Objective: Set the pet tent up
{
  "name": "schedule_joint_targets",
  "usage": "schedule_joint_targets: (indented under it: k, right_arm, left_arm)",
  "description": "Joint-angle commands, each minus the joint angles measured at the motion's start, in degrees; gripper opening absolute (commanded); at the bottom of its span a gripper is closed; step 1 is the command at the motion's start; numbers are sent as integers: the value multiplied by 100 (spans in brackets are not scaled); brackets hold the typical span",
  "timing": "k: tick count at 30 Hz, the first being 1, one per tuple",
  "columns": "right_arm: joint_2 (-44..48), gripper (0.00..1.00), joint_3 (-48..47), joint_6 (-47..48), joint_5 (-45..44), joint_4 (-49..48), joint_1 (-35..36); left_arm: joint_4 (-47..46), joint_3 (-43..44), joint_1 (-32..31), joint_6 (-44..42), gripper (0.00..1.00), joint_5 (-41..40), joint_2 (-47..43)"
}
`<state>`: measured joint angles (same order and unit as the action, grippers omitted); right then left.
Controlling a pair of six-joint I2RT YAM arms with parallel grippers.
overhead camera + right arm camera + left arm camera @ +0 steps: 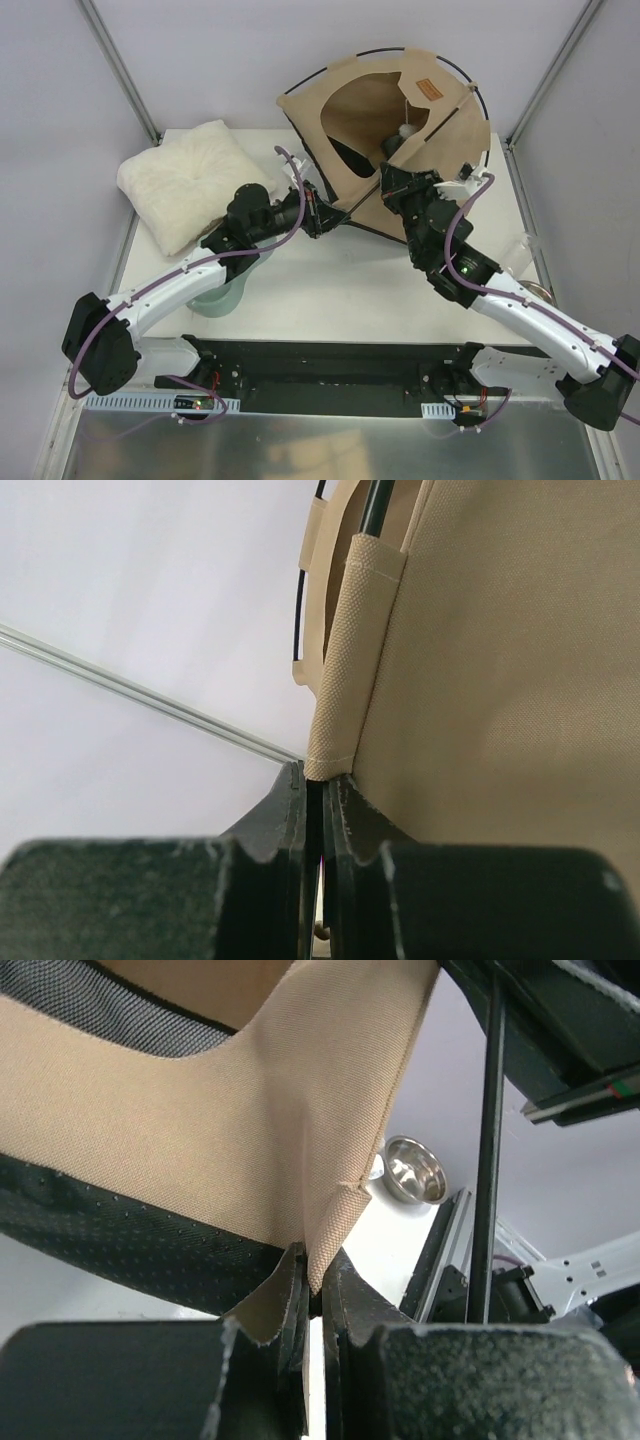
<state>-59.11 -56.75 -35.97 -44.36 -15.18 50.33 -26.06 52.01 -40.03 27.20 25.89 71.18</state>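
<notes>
My right gripper is holding the black pole (363,200), which points from its sleeve to the tent's tan corner (335,1225) in my left gripper. My right gripper should next let go at the end of the sleeve and grip the pole again nearer that corner.
The pet tent (370,100) stands partly raised at the back of the table, tan fabric arched by thin black poles (340,62). Its brown label patch (428,89) shows beside the opening and its white ball (407,130) inside it. My left gripper (322,218) is shut on a tan corner at the tent's lower front edge; the left wrist view shows its jaws (315,1260) pinching the fabric (200,1110) beside a black pole (488,1160). My right gripper (392,180) is shut on a black pole just at the end of its tan sleeve (350,660), as the right wrist view (318,780) shows.
A white fluffy cushion (190,180) lies at the back left. A pale bowl (222,296) sits under my left arm. A small metal bowl (415,1170) shows in the left wrist view. The table's right edge rail (530,250) is close to my right arm.
</notes>
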Motion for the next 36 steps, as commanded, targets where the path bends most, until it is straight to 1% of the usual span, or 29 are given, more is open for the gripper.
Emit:
schedule_joint_targets:
  k: [1, 3, 7, 14, 17, 19, 20, 25, 27, 30, 32, 33, 36]
  right_arm:
    - [-91, 0, -293, 186, -583, -600, -146]
    - [-197, 0, -301, 178, -574, -609, -155]
    - [-513, 0, -407, 230, -512, -609, -146]
    - [-909, 0, -451, 239, -477, -706, -23]
    - [-1023, 0, -451, 309, -223, -662, 12]
    - [-1023, 0, -433, 370, 197, -609, 39]
    - [-1015, 3, -407, 449, 495, -592, 65]
    - [-839, 26, -267, 652, 1621, -126, 126]
    - [-743, 33, -205, 731, 1999, -38, 135]
    - [-698, 43, -249, 731, 2466, 339, 144]
    - [-672, 47, -266, 662, 2660, 498, 153]
    - [-654, 47, -266, 618, 2739, 551, 153]
    - [-619, 43, -292, 486, 2906, 647, 153]
  left_arm:
    - [575, 125, -14, 636, 0, -452, -306]
    - [812, 265, -14, 795, 0, -646, -315]
    - [980, 363, -14, 997, 0, -760, -280]
    - [1271, 495, -14, 1112, 0, -910, -271]
    - [1349, 512, -14, 1165, 0, -1103, -289]
    - [1428, 547, -14, 1226, 0, -1252, -280]
    - [1464, 591, -14, 1235, 0, -1305, -262]
    - [1666, 688, -14, 1270, 0, -1517, -166]
    - [1692, 670, -13, 1279, 0, -1578, -166]
    - [1692, 670, -14, 1279, 0, -1622, -166]
    - [1684, 679, -14, 1279, 0, -1640, -148]
    - [1684, 679, -5, 1288, 0, -1657, -131]
    - [1675, 688, -5, 1305, 0, -1666, -95]
